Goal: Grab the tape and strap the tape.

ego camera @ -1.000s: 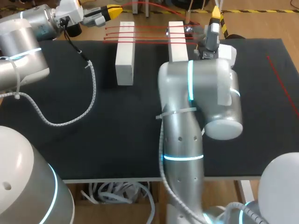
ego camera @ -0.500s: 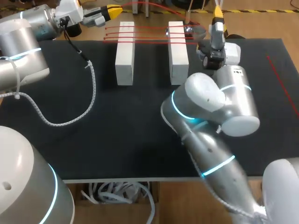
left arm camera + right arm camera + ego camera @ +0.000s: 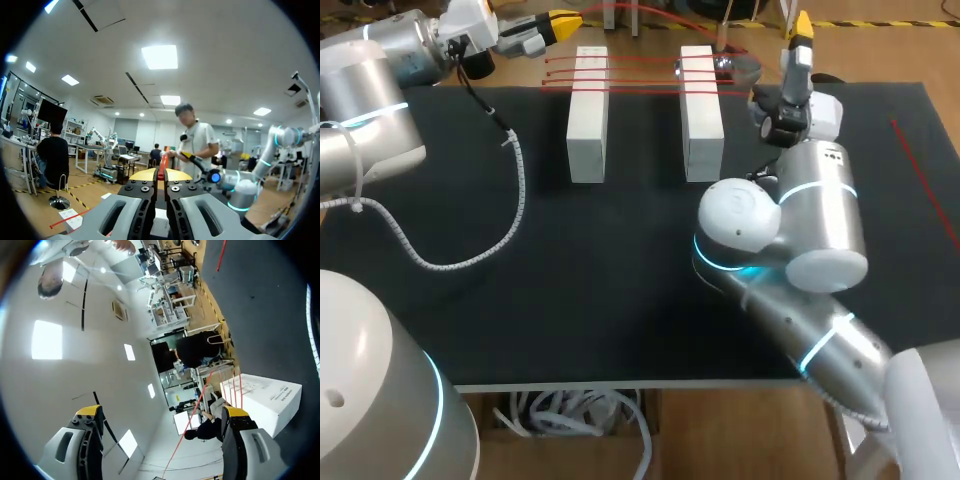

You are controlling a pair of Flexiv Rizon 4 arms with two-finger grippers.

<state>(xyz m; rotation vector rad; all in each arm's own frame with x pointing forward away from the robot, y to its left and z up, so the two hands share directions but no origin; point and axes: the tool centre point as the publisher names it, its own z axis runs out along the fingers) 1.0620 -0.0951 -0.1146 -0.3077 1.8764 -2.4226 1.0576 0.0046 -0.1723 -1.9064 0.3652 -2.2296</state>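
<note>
My gripper will carry the held red tape [image 3: 670, 15]. The pieces of tape across the white blocks [image 3: 645, 81] end apart from the red tape, so they will stay where they are.
Red tape [image 3: 640, 72] runs in several strands across the tops of two white blocks [image 3: 588, 110] [image 3: 702, 108] at the back of the black table. My left gripper [image 3: 558, 20] is beyond the table's far left corner, shut on the tape's end; in the left wrist view red tape [image 3: 162, 164] shows between the closed yellow tips of the gripper [image 3: 161, 175]. My right gripper [image 3: 802, 28] is held high to the right of the right block, open and empty. In the right wrist view its fingers [image 3: 90, 412] stand wide apart, with a white block [image 3: 265, 400] and red strands [image 3: 231, 385] beside them.
A small grey round object [image 3: 740, 68] lies just right of the right block. The left arm's white coiled cable [image 3: 470, 245] hangs over the mat's left part. A thin red line [image 3: 920, 180] marks the mat [image 3: 570, 270] near its right edge.
The right arm swung its elbow rightward and lower, uncovering the right block. Its gripper shifted to the right and farther back. The left arm and tape stayed put.
</note>
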